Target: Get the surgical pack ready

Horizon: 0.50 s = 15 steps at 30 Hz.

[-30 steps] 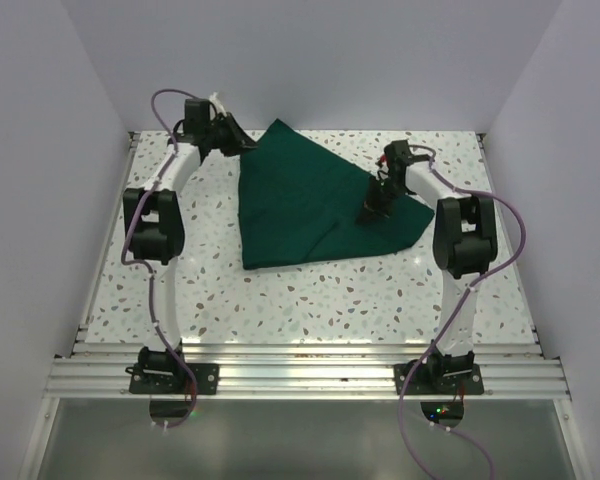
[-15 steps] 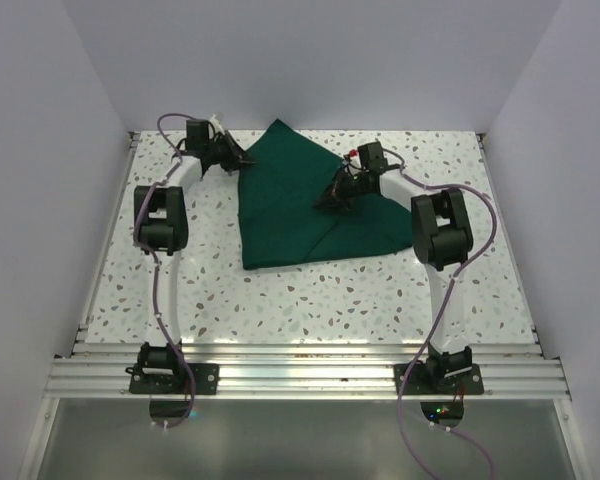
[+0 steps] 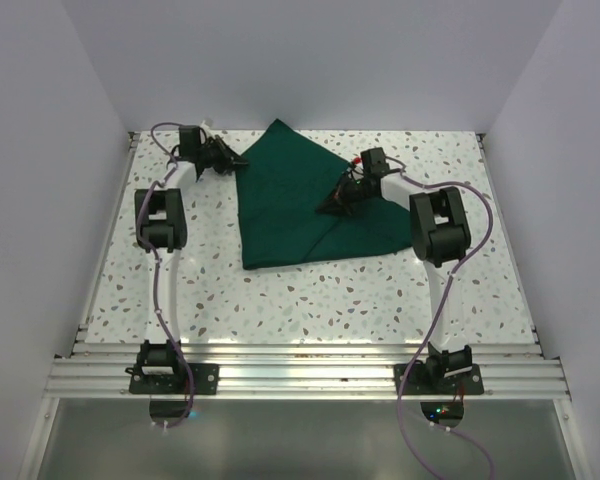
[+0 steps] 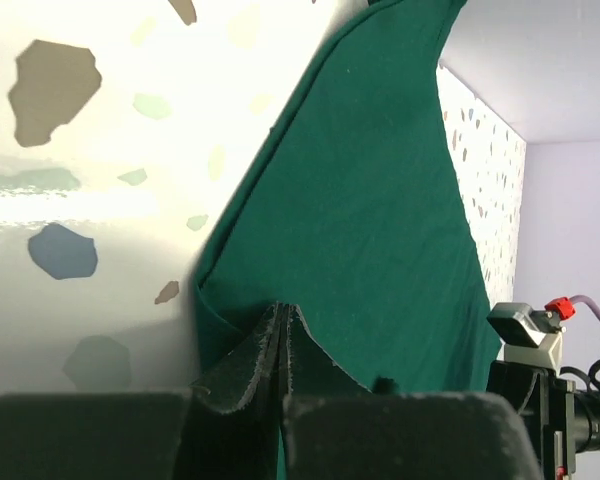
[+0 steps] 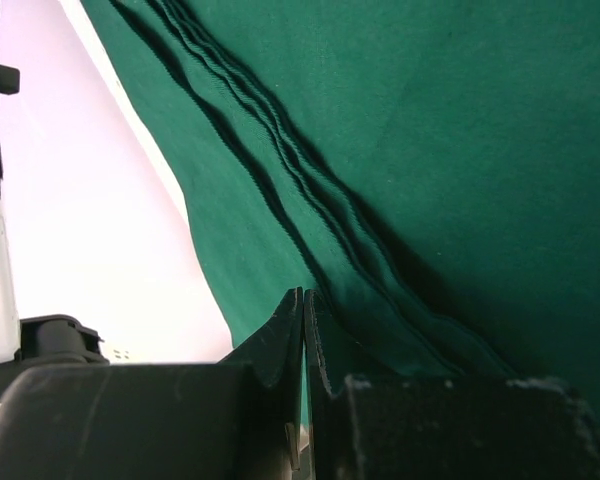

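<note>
The drape's outer flap (image 3: 382, 229) sticks out beyond my right gripper, far from my left gripper, so next my right gripper takes the flap's outer corner and folds it inward.
The dark green drape (image 3: 290, 205) lies spread in an irregular, partly folded shape at the far middle of the speckled table. My left gripper (image 3: 237, 160) sits low at the drape's left edge. In the left wrist view its jaws (image 4: 280, 312) are pressed together on a fold of the drape (image 4: 380, 220). My right gripper (image 3: 331, 207) rests on the drape's middle-right. In the right wrist view it (image 5: 303, 297) is shut on a layered hem of the drape (image 5: 460, 130). No silver tray is in view.
White walls close the table on the left, far and right sides. An aluminium rail (image 3: 300, 375) runs along the near edge with both arm bases. The right arm's wrist (image 4: 545, 400) shows past the drape in the left wrist view.
My right gripper has moved left across the drape, staying low. My left gripper has dropped low at the drape's edge.
</note>
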Motion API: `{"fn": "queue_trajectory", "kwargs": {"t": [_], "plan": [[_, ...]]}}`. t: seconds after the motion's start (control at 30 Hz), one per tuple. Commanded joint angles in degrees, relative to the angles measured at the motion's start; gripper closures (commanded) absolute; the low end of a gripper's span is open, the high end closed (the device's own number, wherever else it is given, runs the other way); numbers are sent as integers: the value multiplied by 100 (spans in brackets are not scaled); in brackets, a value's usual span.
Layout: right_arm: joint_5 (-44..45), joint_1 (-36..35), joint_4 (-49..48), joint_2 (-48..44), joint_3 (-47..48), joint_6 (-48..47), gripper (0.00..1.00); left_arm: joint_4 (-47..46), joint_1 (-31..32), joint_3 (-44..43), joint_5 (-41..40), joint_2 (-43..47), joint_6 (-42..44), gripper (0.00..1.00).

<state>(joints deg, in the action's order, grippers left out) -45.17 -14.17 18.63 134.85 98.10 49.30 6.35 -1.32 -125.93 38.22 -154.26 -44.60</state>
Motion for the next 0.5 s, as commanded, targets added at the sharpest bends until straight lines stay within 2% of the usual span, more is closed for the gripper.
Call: {"fn": "queue_trajectory", "kwargs": {"t": [0.0, 0.07, 0.17, 0.2, 0.23, 0.27, 0.33, 0.37, 0.43, 0.47], "plan": [[-194, 46, 148, -37, 103, -139, 98, -283, -96, -196, -51, -53, -128, 98], [-159, 73, 333, -116, 252, -210, 99, -406, -105, -143, -16, 149, -302, 86], [-80, 221, 334, -371, 332, -219, 99, -511, -88, -125, 19, 552, -453, 80], [-28, 283, 377, -467, 358, -262, 98, -494, -79, -116, -50, 685, -462, 76], [60, 371, 448, -659, 376, -324, 98, -460, -87, -20, -95, 843, -488, 68], [304, 563, 718, -774, 420, -411, 96, -424, -87, 50, -130, 1158, -488, 65], [735, 801, 1210, -933, 507, -789, 82, -93, -70, 252, -305, 1467, -375, 59], [1312, 1046, 1770, -1056, 673, -1138, 75, 32, -61, 349, -437, 1790, -296, 59], [1921, 1249, 2195, -1162, 797, -1465, 72, 530, 17, 700, -586, 2126, 54, 59], [2315, 1381, 2589, -1232, 920, -1606, 64, 743, 53, 823, -822, 2450, 222, 59]]}}
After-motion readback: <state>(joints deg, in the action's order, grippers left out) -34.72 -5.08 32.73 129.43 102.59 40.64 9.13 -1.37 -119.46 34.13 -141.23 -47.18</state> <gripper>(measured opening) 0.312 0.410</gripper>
